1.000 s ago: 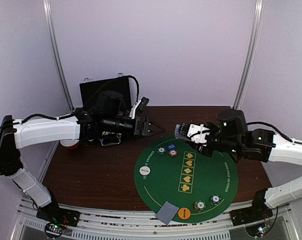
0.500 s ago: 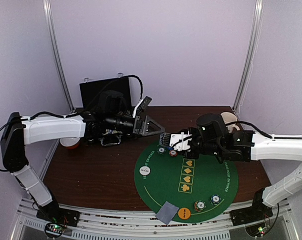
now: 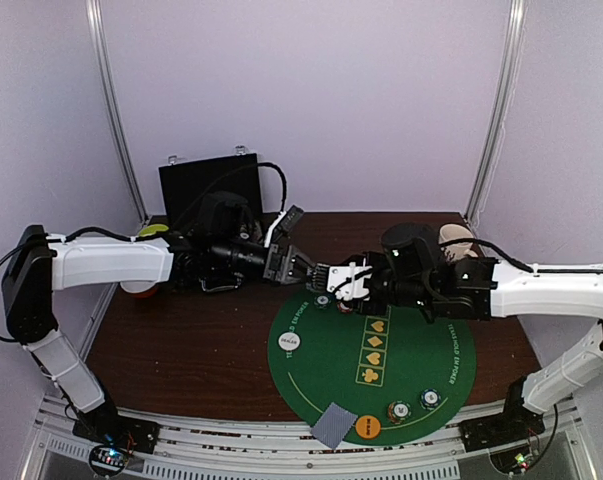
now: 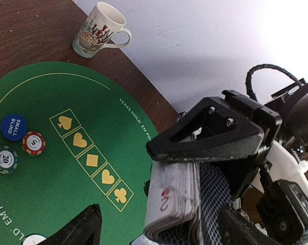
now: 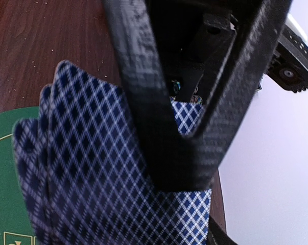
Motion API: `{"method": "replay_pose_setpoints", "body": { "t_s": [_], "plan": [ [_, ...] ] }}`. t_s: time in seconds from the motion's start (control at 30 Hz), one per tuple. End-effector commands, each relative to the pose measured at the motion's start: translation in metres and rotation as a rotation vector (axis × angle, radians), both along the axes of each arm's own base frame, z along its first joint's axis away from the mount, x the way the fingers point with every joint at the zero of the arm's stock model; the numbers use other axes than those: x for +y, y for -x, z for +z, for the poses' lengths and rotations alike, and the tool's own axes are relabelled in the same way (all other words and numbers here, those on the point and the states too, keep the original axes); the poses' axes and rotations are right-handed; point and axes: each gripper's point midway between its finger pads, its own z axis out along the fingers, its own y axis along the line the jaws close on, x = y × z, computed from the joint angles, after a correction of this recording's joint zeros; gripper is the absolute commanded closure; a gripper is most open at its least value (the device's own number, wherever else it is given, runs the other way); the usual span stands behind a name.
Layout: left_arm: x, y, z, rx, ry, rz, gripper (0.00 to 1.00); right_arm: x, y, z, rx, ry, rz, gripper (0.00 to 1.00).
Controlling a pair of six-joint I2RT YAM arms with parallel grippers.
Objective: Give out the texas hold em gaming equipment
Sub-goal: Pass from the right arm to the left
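Observation:
I should hold the deck's end (image 4: 170,203) with my left gripper while my right gripper takes the deck flatter, because the deck (image 5: 90,168) is tilted in my right gripper. I will deal a card after that.
My right gripper (image 3: 333,281) is shut on a deck of blue-diamond-backed playing cards (image 5: 92,168), one black finger (image 5: 179,127) lying across the backs. It holds the deck above the far left edge of the green round mat (image 3: 421,350). My left gripper (image 3: 299,266) is open, and in the left wrist view the deck (image 4: 176,199) sits between its spread fingers (image 4: 82,227). A blue small-blind chip (image 4: 13,126), a red chip (image 4: 33,143) and a green chip (image 4: 5,160) lie on the mat. A white dealer disc (image 3: 284,342), an orange disc (image 3: 367,427), two chips (image 3: 398,411) and a face-down card (image 3: 333,425) also lie there.
The black chip case (image 3: 211,180) stands open at the back left behind my left arm. A cream printed mug (image 4: 95,28) stands on the brown table beyond the mat's far right. A red-and-white object (image 3: 136,287) sits under my left arm.
My right gripper has carried the deck leftwards across the mat's far edge to my left gripper. The left gripper's open fingers now stand around the deck.

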Motion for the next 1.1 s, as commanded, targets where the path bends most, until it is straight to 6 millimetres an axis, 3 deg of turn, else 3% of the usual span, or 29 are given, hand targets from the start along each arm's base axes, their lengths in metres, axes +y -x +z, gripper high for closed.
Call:
{"method": "replay_pose_setpoints", "body": {
  "t_s": [0.0, 0.23, 0.4, 0.6, 0.67, 0.7, 0.77, 0.8, 1.07],
  "plan": [
    [-0.006, 0.002, 0.01, -0.049, 0.05, -0.03, 0.23, 0.016, 0.002, 0.017, -0.031, -0.034, 0.032, 0.58],
    [-0.006, 0.02, 0.007, -0.07, 0.048, -0.115, 0.5, 0.025, 0.0, 0.023, -0.045, -0.043, 0.049, 0.58],
    [-0.006, 0.027, 0.009, -0.063, 0.063, -0.147, 0.6, 0.031, -0.002, 0.023, -0.046, -0.04, 0.06, 0.58],
    [-0.007, 0.029, 0.016, -0.075, 0.092, -0.166, 1.0, 0.033, 0.001, 0.021, -0.027, -0.045, 0.074, 0.55],
    [-0.006, 0.03, 0.015, -0.076, 0.094, -0.169, 1.0, 0.033, 0.003, 0.021, -0.01, -0.049, 0.078, 0.47],
    [-0.005, 0.031, 0.017, -0.082, 0.097, -0.168, 1.0, 0.032, 0.004, 0.021, 0.0, -0.053, 0.076, 0.38],
    [-0.004, 0.03, 0.018, -0.1, 0.095, -0.155, 1.0, 0.029, 0.006, 0.024, 0.021, -0.067, 0.061, 0.06],
    [-0.003, 0.029, 0.018, -0.111, 0.092, -0.148, 1.0, 0.027, 0.006, 0.023, 0.034, -0.056, 0.056, 0.01],
    [-0.003, 0.024, 0.01, -0.114, 0.051, -0.126, 1.0, 0.017, 0.019, 0.011, 0.142, 0.023, 0.062, 0.0]
  ]
}}
